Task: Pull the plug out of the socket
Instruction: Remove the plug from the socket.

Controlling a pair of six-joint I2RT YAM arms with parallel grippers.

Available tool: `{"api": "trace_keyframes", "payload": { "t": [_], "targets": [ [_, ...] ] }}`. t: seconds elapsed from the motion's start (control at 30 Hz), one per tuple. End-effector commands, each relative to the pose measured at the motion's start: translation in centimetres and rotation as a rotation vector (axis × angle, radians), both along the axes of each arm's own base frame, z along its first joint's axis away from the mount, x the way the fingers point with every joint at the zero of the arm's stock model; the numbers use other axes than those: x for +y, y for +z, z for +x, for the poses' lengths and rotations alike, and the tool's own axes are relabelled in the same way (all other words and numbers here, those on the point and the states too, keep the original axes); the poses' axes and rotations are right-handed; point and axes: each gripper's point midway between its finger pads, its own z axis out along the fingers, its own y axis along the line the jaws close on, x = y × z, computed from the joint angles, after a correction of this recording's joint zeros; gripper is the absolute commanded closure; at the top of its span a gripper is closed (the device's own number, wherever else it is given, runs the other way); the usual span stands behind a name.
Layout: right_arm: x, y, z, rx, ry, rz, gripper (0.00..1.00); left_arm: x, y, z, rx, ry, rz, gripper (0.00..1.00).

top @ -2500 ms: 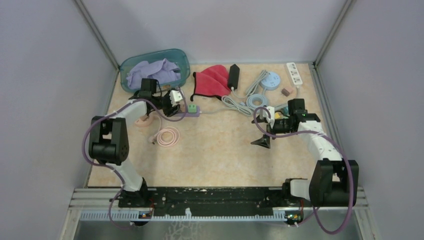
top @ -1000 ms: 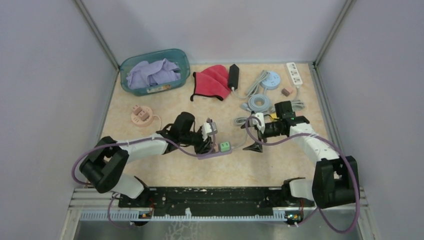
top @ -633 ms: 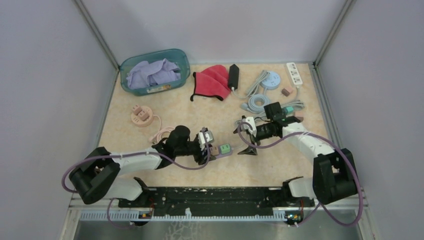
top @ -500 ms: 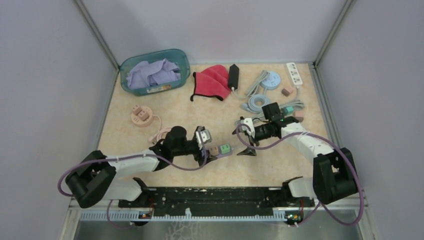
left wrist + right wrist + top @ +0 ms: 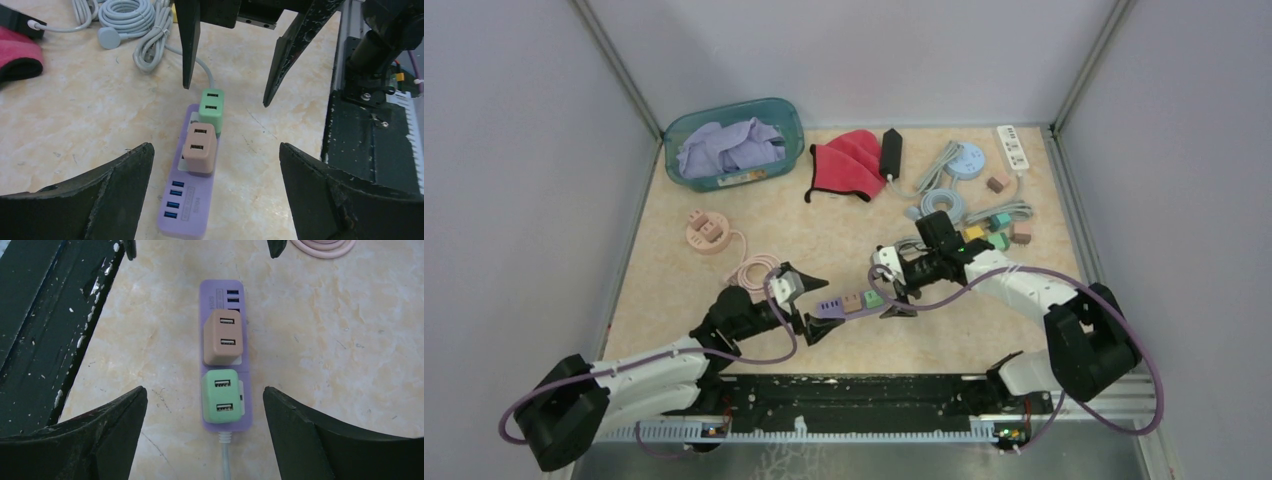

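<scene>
My left gripper should clamp the tan plug point(image 5: 852, 302) to hold the purple strip point(image 5: 829, 308) steady before my right gripper pulls, because the purple strip lies free under the green plug.
A purple socket strip point(image 5: 836, 306) lies flat on the table near the front middle, with a tan plug point(image 5: 852, 301) and a green plug point(image 5: 873, 297) seated in it. My left gripper point(image 5: 820, 304) is open at the strip's USB end, touching nothing. In the left wrist view the strip point(image 5: 189, 206) and tan plug point(image 5: 200, 148) lie between its fingers. My right gripper point(image 5: 887, 285) is open at the cable end. In the right wrist view its fingers straddle the green plug point(image 5: 221, 396) with gaps on both sides. The tan plug point(image 5: 223, 337) sits further along the strip point(image 5: 218, 288).
A teal basket point(image 5: 785, 112) of purple cloth stands back left. Along the back lie a red cloth point(image 5: 849, 160), black adapter point(image 5: 891, 150), grey cable coil point(image 5: 939, 205), blue round socket point(image 5: 967, 160) and white strip point(image 5: 1014, 145). A pink round socket point(image 5: 707, 230) and pink cable point(image 5: 754, 270) lie left.
My left gripper carried the purple strip to the front middle, let go, opened wide and drew back. My right gripper moved left over the strip's cable end, its jaws narrowing a little.
</scene>
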Motion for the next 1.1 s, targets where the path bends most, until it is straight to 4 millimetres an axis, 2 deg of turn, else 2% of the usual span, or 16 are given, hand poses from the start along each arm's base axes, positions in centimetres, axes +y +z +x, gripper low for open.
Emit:
{"api": "trace_keyframes", "payload": {
  "t": [0.0, 0.17, 0.27, 0.43, 0.53, 0.77, 0.93, 1.07],
  "targets": [
    [1.7, 0.4, 1.2, -0.02, -0.03, -0.015, 0.18, 0.2, 1.2, -1.9, 0.014, -0.049, -0.116, 0.0],
    [2.4, -0.3, 1.7, -0.009, -0.05, -0.061, 0.31, 0.6, 0.1, -2.1, 0.015, -0.044, -0.094, 0.01],
    [2.5, -0.7, 1.7, -0.002, -0.053, -0.077, 0.42, 0.7, -0.4, -1.6, 0.005, -0.026, -0.073, 0.03],
    [2.7, -1.5, 1.5, -0.015, -0.047, -0.109, 0.53, 0.4, -0.8, -1.0, -0.046, -0.025, -0.042, 0.05],
    [2.6, -2.4, 1.1, -0.028, -0.019, -0.144, 0.62, -0.3, -1.3, -0.6, -0.111, -0.059, 0.006, 0.12],
    [2.3, -2.7, 0.0, -0.016, 0.049, -0.166, 0.93, -2.2, -2.1, 0.4, -0.16, -0.119, 0.058, 0.27],
    [2.2, -2.7, -0.4, 0.013, 0.067, -0.176, 1.0, -3.1, -3.1, 0.9, -0.148, -0.135, 0.067, 0.3],
    [2.2, -2.9, -0.4, 0.011, 0.069, -0.182, 1.0, -3.9, -4.5, 1.2, -0.138, -0.16, 0.095, 0.36]
  ]
}}
